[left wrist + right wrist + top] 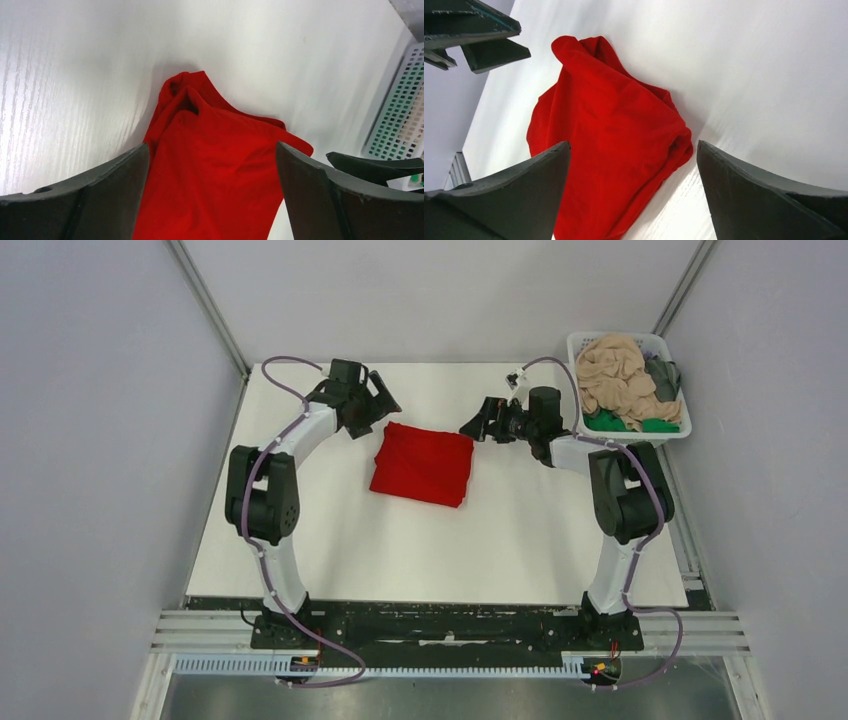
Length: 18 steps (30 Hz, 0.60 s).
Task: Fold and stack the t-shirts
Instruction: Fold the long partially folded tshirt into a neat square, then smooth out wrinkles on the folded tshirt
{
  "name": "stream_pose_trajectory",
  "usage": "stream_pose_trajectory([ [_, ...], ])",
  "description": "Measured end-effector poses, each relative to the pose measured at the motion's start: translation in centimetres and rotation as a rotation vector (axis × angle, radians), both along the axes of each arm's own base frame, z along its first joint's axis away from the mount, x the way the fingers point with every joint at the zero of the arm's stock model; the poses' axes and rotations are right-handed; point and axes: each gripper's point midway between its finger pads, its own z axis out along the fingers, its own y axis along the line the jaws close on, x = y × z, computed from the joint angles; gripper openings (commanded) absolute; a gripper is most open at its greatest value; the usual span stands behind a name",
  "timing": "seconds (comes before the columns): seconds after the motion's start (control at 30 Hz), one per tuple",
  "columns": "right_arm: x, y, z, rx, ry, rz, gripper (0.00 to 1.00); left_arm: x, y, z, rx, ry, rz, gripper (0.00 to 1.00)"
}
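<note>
My left gripper and my right gripper have to deal with the red t-shirt's far corners (187, 97) puckering up, so they should press its top (422, 466) and smooth it flat before my left gripper moves it away.
The bright red t-shirt (423, 464) lies folded into a compact rectangle on the white table, between the two arms. It also shows in the left wrist view (215, 165) and the right wrist view (609, 150). My left gripper (381, 398) is open and empty, hovering just off the shirt's far left corner. My right gripper (476, 424) is open and empty, just off the shirt's far right corner. A peach-beige shirt (615, 375), a dark grey shirt (663, 377) and a green shirt (630, 423) lie crumpled in the basket.
The white slotted basket (692, 426) stands at the far right corner of the table; its side shows in the left wrist view (400, 115). Grey walls close in the table on the left, back and right.
</note>
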Motion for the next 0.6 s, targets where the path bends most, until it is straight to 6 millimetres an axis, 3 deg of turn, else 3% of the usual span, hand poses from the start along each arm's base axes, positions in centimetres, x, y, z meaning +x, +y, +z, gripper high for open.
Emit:
stream_pose_trajectory([
  [0.1, 0.0, -0.4, 0.6, -0.022, -0.016, -0.012, 0.98, 0.0, -0.4, 0.6, -0.022, -0.013, -0.016, 1.0],
  [0.2, -1.7, -0.6, 1.2, -0.033, -0.016, -0.008, 0.98, -0.7, -1.3, 1.4, -0.061, -0.027, -0.055, 1.0],
  [0.37, -4.7, 1.6, 2.4, -0.02, -0.035, 0.065, 0.98, -1.3, -4.0, 2.4, -0.122, -0.055, -0.141, 1.0],
  [0.5, -6.1, 4.1, 2.4, -0.007, -0.04, 0.139, 0.98, -0.5, -5.7, 1.4, -0.149, -0.054, -0.183, 1.0],
  [0.6, -5.1, 5.0, 1.6, -0.004, -0.026, 0.158, 0.98, 1.2, -6.3, -0.7, -0.14, -0.029, -0.18, 1.0],
])
